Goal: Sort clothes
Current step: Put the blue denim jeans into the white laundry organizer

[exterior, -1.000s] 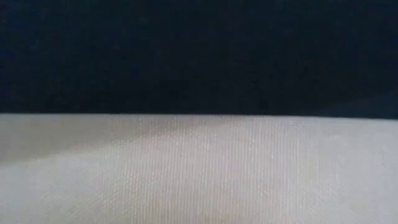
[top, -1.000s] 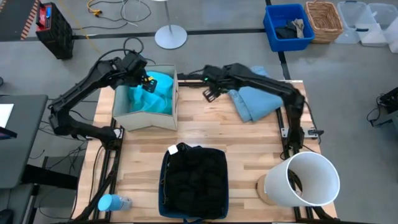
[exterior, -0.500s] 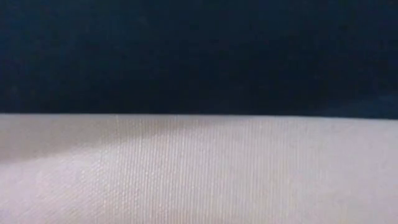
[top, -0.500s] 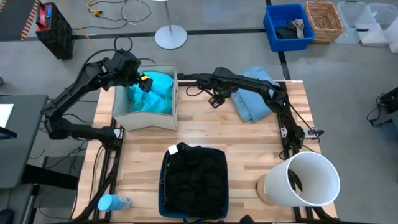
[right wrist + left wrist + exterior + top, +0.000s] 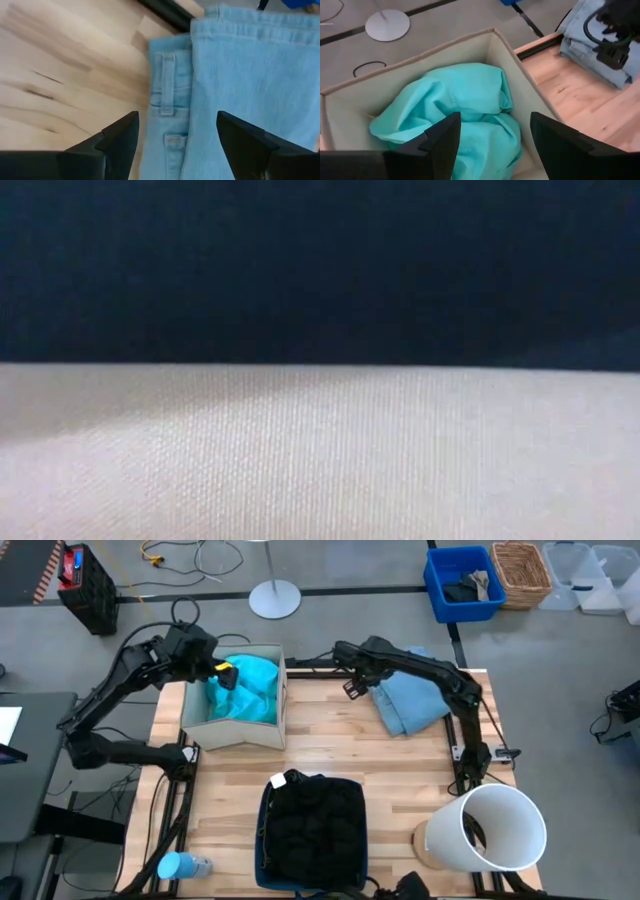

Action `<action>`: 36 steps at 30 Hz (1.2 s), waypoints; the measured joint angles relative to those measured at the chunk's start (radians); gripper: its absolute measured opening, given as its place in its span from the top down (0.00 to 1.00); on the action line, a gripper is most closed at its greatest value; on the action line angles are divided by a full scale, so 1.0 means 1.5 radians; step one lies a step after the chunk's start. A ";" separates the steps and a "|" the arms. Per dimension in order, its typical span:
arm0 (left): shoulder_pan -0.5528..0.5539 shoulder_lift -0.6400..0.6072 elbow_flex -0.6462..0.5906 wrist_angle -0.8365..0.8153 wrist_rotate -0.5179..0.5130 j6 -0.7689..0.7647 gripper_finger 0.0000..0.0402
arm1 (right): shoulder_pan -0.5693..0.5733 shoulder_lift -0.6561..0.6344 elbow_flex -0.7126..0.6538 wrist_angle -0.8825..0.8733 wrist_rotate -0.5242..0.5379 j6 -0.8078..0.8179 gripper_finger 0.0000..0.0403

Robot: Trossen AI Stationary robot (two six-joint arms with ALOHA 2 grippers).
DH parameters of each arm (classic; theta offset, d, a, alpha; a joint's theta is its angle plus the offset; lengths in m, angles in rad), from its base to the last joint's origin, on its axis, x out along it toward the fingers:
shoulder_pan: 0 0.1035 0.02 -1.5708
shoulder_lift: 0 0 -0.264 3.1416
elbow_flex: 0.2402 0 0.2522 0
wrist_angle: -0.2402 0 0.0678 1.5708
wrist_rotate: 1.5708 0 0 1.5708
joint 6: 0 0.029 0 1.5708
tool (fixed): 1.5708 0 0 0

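A layer is lying doubled over next to the belt loops. The light blue denim garment will fall open and hang long when I lift it.
A bright teal garment lies crumpled inside a beige fabric box at the table's far left. My left gripper hangs open above the box's far left part, clear of the teal cloth. A folded light blue denim garment lies flat at the table's far right. My right gripper stands open above the denim's left edge with its belt loops, pointing steeply down. A black garment fills a dark bin at the near middle.
A white bucket stands upright at the near right with something dark inside. A light blue cup lies at the near left. On the floor beyond the table stand a blue crate with dark rags and a wicker basket. Cloth blocks the low view.
My left gripper has drawn back a little toward the table's left edge, away from the middle of the teal garment. My right gripper has shifted a little toward the table's right, closer to the light blue denim's left edge, and its arm has changed its bend.
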 joint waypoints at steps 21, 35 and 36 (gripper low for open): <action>0.000 -0.008 0.000 0.015 -0.006 0.002 0.42 | -0.037 -0.069 -0.269 0.204 -0.029 -0.043 0.30; 0.000 -0.008 0.000 0.014 -0.002 -0.002 0.42 | -0.066 -0.070 -0.331 0.269 -0.084 -0.082 0.32; 0.000 -0.008 0.000 0.014 -0.002 -0.002 0.42 | -0.066 -0.071 -0.337 0.270 -0.085 -0.082 0.34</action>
